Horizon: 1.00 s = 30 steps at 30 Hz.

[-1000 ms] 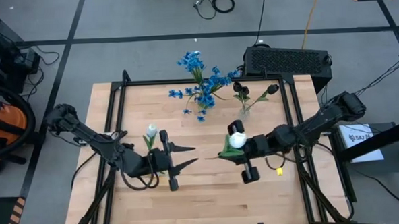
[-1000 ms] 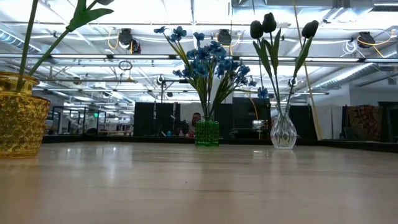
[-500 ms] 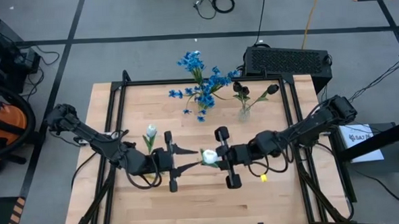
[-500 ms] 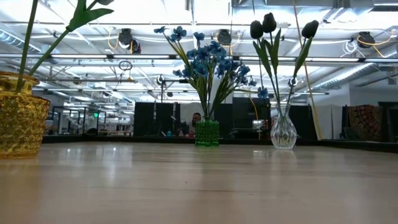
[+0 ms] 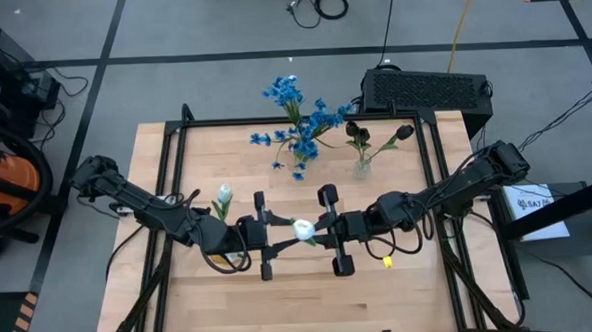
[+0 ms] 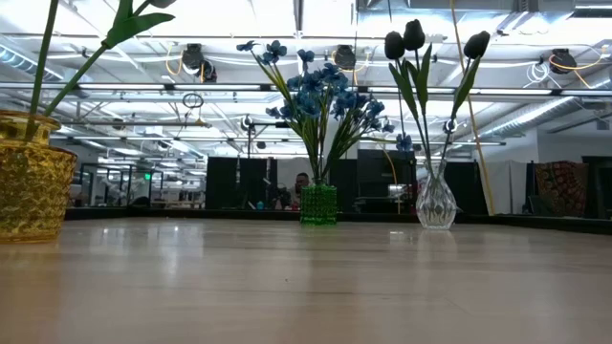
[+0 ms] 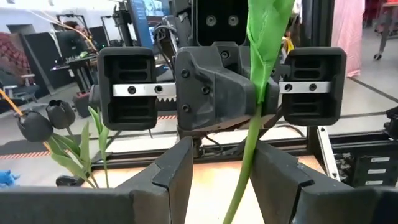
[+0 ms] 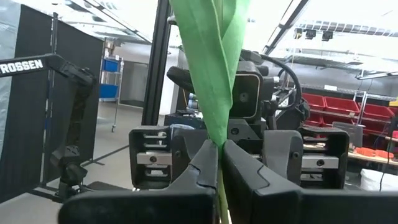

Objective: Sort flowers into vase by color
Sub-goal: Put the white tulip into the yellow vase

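Observation:
My fingers are pinching the tulip's stem, and the green leaf [image 7: 265, 46] stands straight above it. I expect the white tulip [image 5: 304, 229] to stay upright when I carry it to the yellow vase.
My right gripper [image 5: 317, 233] [image 8: 220, 157] is shut on a white tulip [image 5: 303, 229] near the middle of the table, above the tabletop. Its green leaf [image 8: 210, 56] rises past the fingers. My left gripper [image 5: 282, 237] [image 7: 221, 168] faces it from the left, open. Its fingers stand on either side of the tulip's stem [image 7: 247, 155]. Another white tulip [image 5: 223, 195] stands in a yellow vase [image 6: 29, 182]. Blue flowers [image 5: 299, 121] stand in a green vase [image 6: 318, 204]. Dark tulips [image 6: 413, 38] stand in a clear glass vase [image 6: 436, 203]. My right gripper pinches the white tulip's green stem [image 8: 219, 177] between its two fingers, just below the leaf. The fingers come level from the table's right side and lie across the stem. The flower is lifted clear of the table, its bloom toward the left gripper.
Two vases stand along the far half of the table: green in the middle [image 5: 298, 173], glass at the right [image 5: 362, 165]. The yellow vase stands nearer, at the left. A black box [image 5: 425, 88] sits beyond the far edge. The near half of the tabletop [image 5: 302, 306] is bare wood.
My right gripper has carried the white tulip toward the table's left and a little toward the near edge, up to my left gripper. My left gripper has shifted slightly right, and the stem now stands between its open fingers.

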{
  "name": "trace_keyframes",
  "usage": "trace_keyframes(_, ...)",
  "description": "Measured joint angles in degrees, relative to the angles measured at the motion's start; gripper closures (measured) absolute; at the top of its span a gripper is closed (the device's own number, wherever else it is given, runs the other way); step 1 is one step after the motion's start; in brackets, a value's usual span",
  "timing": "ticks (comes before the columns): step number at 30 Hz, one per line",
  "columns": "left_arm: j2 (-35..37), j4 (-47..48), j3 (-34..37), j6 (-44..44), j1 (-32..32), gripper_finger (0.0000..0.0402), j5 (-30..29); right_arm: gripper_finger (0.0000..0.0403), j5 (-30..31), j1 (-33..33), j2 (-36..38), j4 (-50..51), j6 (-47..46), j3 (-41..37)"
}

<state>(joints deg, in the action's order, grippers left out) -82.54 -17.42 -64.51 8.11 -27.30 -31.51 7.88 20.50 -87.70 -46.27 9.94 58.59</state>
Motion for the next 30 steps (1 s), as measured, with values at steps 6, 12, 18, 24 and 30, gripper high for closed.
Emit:
trace_keyframes(6, 0.6, 0.2, 0.0, 0.2, -0.7, 0.0253, -0.1, 0.0399, -0.2, -0.6, 0.0, 1.1, 0.4, 0.0)
trace_keyframes(12, 1.0, 0.5, 0.0, 0.3, -1.5, 0.0296, -0.2, 0.0399, -0.2, -0.6, 0.0, 1.4, 0.4, 0.0)
trace_keyframes(18, 1.1, 1.5, 0.0, 1.4, -1.7, 0.0374, -0.2, 0.0394, 0.0, -0.7, 0.0, 1.6, 0.3, 0.0)
trace_keyframes(24, 1.1, 2.1, 0.0, 1.4, -1.7, 0.0388, -0.2, 0.0349, 2.7, -0.6, 0.0, 2.7, 0.4, 0.0)
trace_keyframes(30, 3.7, 5.0, 0.0, 1.3, -3.5, 0.0387, -0.8, 0.0275, 3.8, -0.6, 1.7, 7.8, 1.0, 0.0)
